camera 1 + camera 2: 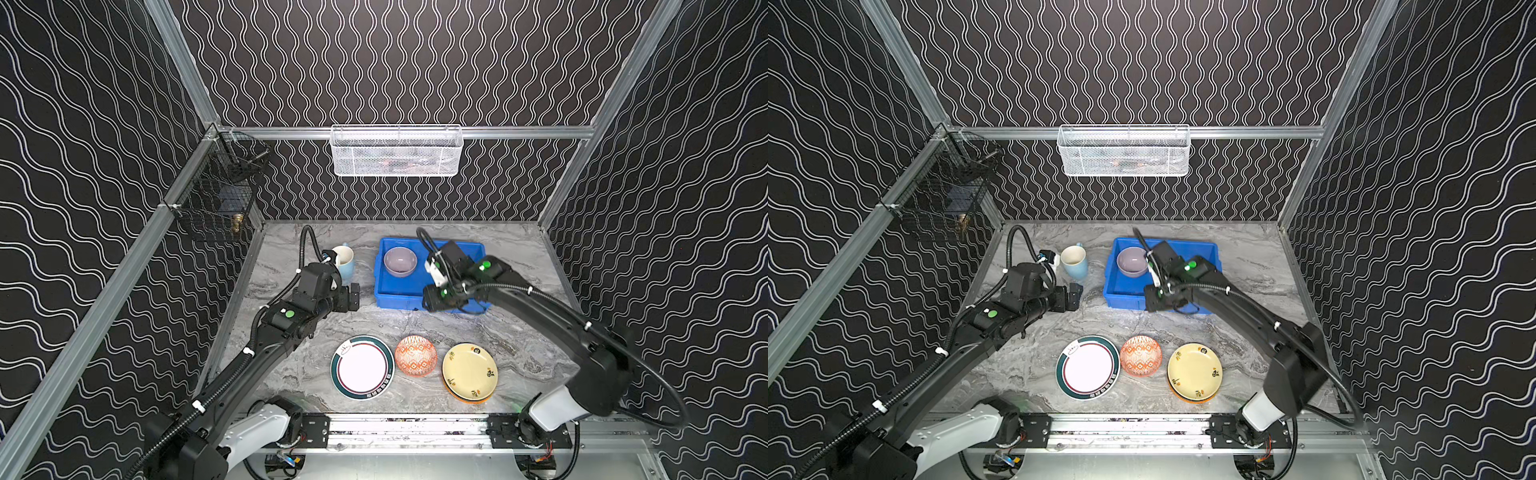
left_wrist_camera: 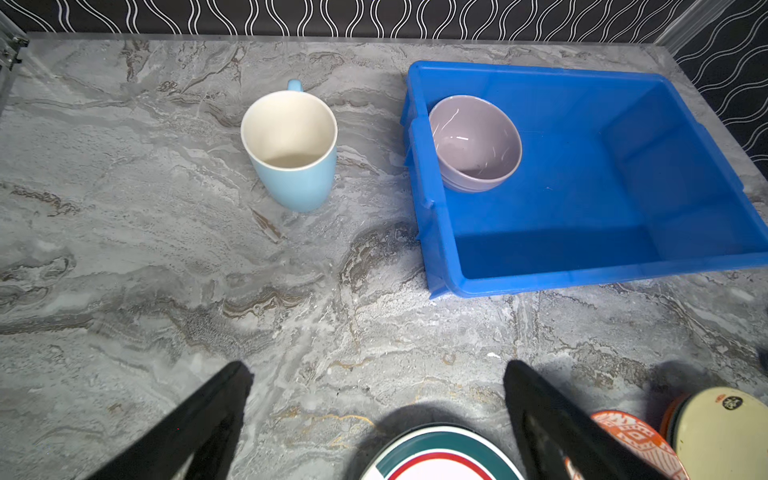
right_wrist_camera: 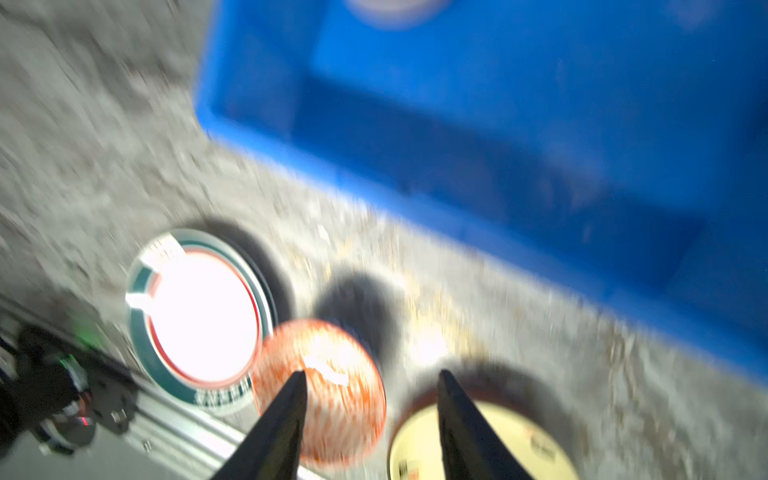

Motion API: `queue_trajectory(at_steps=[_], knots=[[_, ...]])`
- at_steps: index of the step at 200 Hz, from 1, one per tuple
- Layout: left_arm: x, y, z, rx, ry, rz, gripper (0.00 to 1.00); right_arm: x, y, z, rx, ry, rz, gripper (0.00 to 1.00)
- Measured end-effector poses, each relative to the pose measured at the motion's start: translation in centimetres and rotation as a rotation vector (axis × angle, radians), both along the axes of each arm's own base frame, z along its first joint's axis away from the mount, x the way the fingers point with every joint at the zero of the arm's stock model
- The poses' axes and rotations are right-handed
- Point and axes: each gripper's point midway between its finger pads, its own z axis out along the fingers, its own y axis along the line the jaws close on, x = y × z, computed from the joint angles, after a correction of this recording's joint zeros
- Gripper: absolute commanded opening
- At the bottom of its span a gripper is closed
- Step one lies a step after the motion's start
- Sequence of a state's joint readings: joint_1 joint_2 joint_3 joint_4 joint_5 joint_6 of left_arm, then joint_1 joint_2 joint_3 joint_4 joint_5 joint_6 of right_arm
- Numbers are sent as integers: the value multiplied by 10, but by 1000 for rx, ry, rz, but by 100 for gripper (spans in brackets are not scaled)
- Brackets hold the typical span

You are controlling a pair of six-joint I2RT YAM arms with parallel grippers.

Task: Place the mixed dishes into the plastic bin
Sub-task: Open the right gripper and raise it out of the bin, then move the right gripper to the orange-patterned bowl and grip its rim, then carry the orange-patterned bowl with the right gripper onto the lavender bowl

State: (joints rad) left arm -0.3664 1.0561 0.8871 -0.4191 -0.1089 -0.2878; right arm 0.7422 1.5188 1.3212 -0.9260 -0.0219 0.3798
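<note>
The orange-patterned bowl (image 1: 416, 355) should settle inside the lavender bowl (image 1: 400, 261) when the robot lowers it into the blue plastic bin, because the lavender bowl is open and empty.
The blue plastic bin (image 1: 395, 289) stands at the back right with a lavender bowl (image 1: 400, 261) in its far left corner. Left of the bin is the pale blue mug (image 1: 347, 266), upright. Along the front lie the green-rimmed white plate (image 1: 362, 368), an upright orange-patterned bowl (image 1: 415, 355), and the yellow plate (image 1: 469, 371) stacked on the orange plate (image 1: 465, 400). My left gripper (image 1: 354, 296) hangs open over bare table between mug and bin. Over the bin's near edge, my right gripper (image 3: 372, 384) is open and holds nothing; its view is blurred.
A white mesh basket (image 1: 397, 151) hangs on the back wall and a black wire basket (image 1: 216, 195) on the left wall. The arms' mounting rail (image 1: 407, 428) runs along the front edge. Patterned walls close in three sides.
</note>
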Motion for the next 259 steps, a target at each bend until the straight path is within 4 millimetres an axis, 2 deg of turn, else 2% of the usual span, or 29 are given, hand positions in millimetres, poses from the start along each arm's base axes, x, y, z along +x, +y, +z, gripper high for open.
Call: queue_trajectory(at_steps=[28, 48, 67, 113, 145, 171, 197, 208, 235, 259], knots=[[-1, -2, -3, -5, 8, -9, 99, -49, -13, -39, -49, 102, -6, 52], [-3, -6, -4, -21, 16, -28, 99, -64, -21, -57, -77, 144, -36, 52], [-4, -7, -4, -26, 18, -35, 99, -72, -14, -65, -61, 161, -39, 52], [-6, -7, 1, -32, 4, -38, 99, -71, 2, -92, -63, 190, -28, 47], [-6, -4, 4, -26, -9, -26, 99, -69, 5, -106, -81, 208, -27, 41], [-8, -2, 4, -22, -11, -21, 99, -69, 5, -110, -92, 216, -25, 29], [-8, -1, 2, -16, -6, -16, 99, -69, 4, -116, -110, 224, -22, 13], [-7, 0, 1, -11, -4, -12, 99, -69, 4, -116, -113, 225, -22, 10], [-6, 1, -2, -1, 3, -3, 99, -66, 7, -111, -104, 208, -5, 8], [-5, 2, -5, 7, 9, 3, 99, -62, 4, -96, -106, 176, -10, 7]])
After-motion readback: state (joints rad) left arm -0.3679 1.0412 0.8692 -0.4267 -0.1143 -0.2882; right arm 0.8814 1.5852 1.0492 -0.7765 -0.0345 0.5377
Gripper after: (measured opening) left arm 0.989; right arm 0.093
